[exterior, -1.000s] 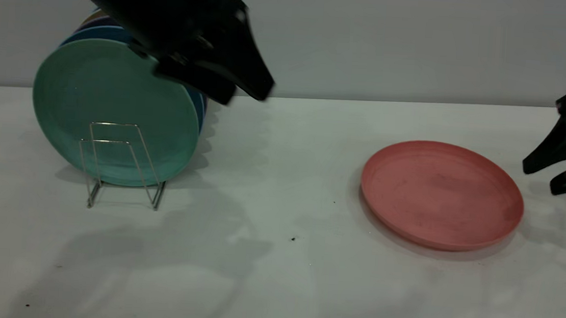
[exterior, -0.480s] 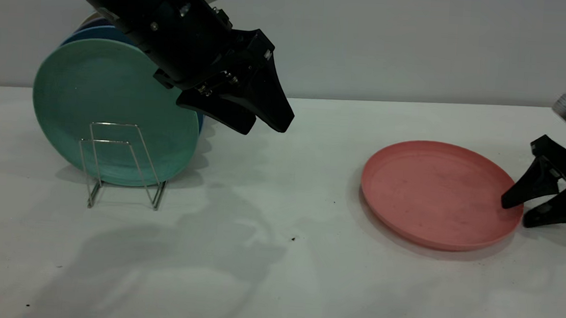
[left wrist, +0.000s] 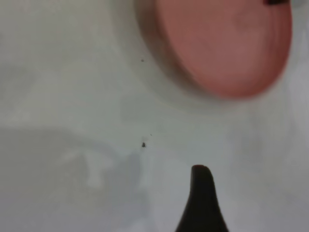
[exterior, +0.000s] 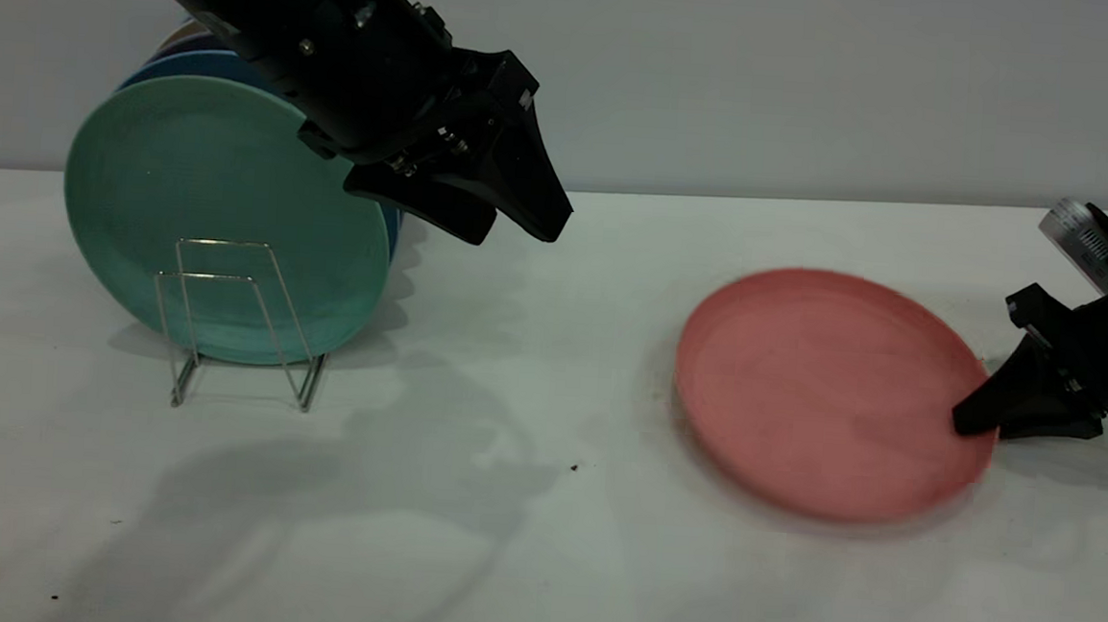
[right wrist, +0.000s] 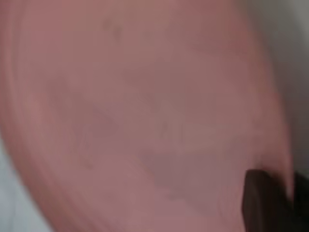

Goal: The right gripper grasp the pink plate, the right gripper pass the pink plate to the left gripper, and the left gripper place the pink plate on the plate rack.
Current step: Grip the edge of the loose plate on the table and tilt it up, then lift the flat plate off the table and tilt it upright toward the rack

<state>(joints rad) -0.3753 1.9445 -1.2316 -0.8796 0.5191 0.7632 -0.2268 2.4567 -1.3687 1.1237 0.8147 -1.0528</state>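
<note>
My right gripper is holding the pink plate by the rim (exterior: 984, 446) farthest from the plate rack. My left gripper should grab the opposite free rim (exterior: 686, 348) before it places the plate.
The pink plate (exterior: 828, 395) is on the white table at the right and looks blurred, with its right side slightly raised. My right gripper (exterior: 966, 423) is shut on its right rim, one finger over the inside and one beneath. In the right wrist view the plate (right wrist: 145, 111) fills the picture and the rim passes between my fingertips (right wrist: 258, 198). My left gripper (exterior: 515, 235) hangs open and empty in the air left of centre, above the table. The left wrist view shows one of its fingers (left wrist: 200, 193) and the plate (left wrist: 227, 43) farther off. The plate rack (exterior: 223, 243) stands at the left.
A mint-green plate (exterior: 187, 173) stands upright in the rack, with blue and other plates behind it. The rack's front wire loops hold nothing. The white table (exterior: 521, 540) is bare between rack and pink plate. A grey wall runs behind.
My right gripper has moved down and left to the pink plate's rim and closed on it. The plate has shifted left and tilted. My left gripper came down and right, then stayed.
</note>
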